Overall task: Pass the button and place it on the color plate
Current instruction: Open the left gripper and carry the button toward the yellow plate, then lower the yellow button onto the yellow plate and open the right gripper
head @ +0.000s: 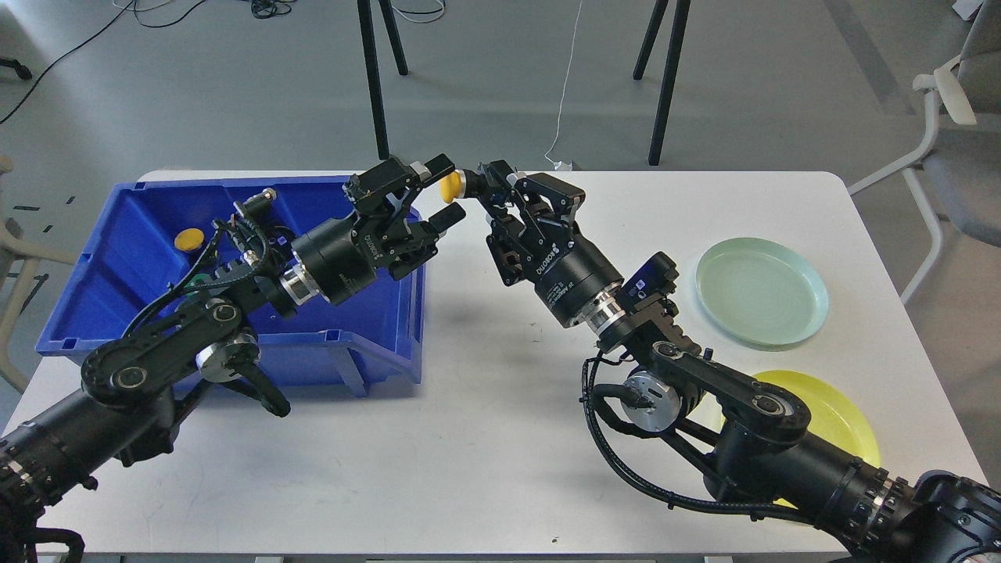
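My gripper will bring up a hidden dark body with the green button when it lifts that button, because the held yellow button has a collar behind its cap.
A yellow button is held in the air above the table's back middle, just past the blue bin's right corner. My right gripper is shut on its right side. My left gripper is open, with one finger above the button and one below it, neither clearly touching. A yellow plate lies at the front right, partly hidden by my right arm. A pale green plate lies behind it, empty.
A blue bin stands on the white table at the left, under my left arm. It holds another yellow button and a green piece. Stand legs and a chair are beyond the table.
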You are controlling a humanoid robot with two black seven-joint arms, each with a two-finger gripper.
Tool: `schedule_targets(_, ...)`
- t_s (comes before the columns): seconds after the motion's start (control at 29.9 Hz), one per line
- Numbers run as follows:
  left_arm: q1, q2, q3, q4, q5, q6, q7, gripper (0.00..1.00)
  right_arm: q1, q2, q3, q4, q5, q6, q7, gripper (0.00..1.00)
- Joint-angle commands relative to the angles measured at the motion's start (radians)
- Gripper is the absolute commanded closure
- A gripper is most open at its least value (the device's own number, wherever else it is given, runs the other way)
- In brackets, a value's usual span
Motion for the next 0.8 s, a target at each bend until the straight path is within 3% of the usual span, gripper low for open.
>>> schedule_targets(0.0, 0.000, 0.000, 0.001, 0.011, -0.010, 0.000, 0.000, 0.20, -0.043, -0.050, 0.009, 0.048, -0.002, 0.000, 0.000, 0.99)
schedule_targets(0.3, 0.000, -0.001, 0.001, 0.011, -0.011, 0.000, 0.000, 0.20, -0.213, -0.264, 0.122, 0.257, -0.002, -0.001, 0.000, 0.99)
schedule_targets(0.57, 0.000, -0.001, 0.001, 0.011, -0.013, 0.000, 0.000, 0.20, -0.708, -0.550, 0.461, 0.472, -0.005, 0.004, 0.000, 0.99)
schedule_targets(0.77, 0.000, -0.003, 0.000, 0.011, -0.013, 0.000, 0.000, 0.20, -0.981, -0.625, 0.495, 0.475, -0.008, 0.007, 0.000, 0.99)
